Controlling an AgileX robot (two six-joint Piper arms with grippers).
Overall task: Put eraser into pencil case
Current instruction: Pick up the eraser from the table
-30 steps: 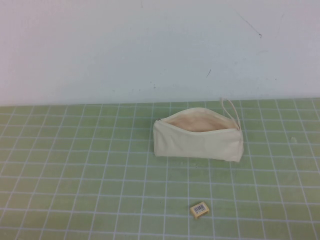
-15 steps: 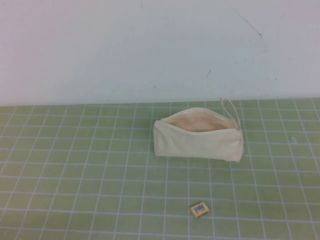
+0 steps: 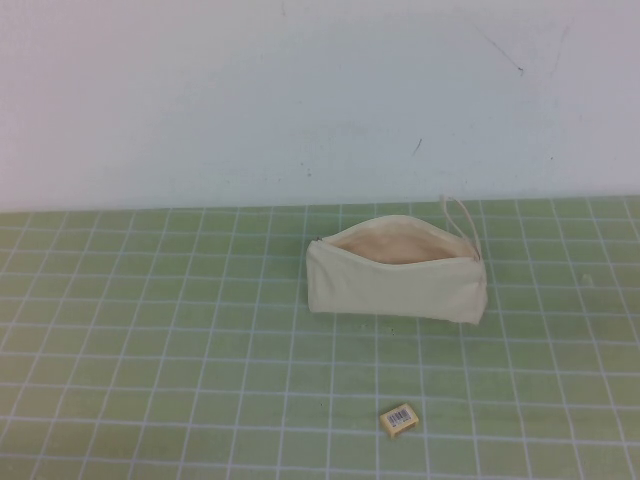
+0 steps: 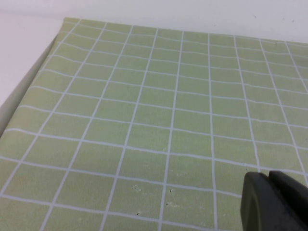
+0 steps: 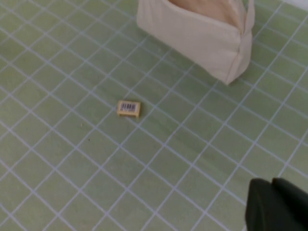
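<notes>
The eraser [image 5: 129,109] lies square to the right gripper's fingers and clear of the pencil case, so the robot should keep reaching down until the fingers span the eraser's ends [image 5: 120,107].
The cream pencil case [image 3: 395,277] lies on the green grid mat, right of centre, its zip open and beige lining showing, cord loop at its right end. The tiny tan eraser [image 3: 400,420] with a white barcode label lies on the mat in front of it, near the front edge. Both show in the right wrist view: the pencil case [image 5: 197,33] and the eraser [image 5: 129,109]. My right gripper [image 5: 272,185] is shut and empty, well away from the eraser. My left gripper [image 4: 268,177] is shut and empty over bare mat. Neither arm shows in the high view.
The green grid mat [image 3: 150,350] covers the table up to a white wall [image 3: 300,100] at the back. The left wrist view shows the mat's edge [image 4: 29,91] with white surface beside it.
</notes>
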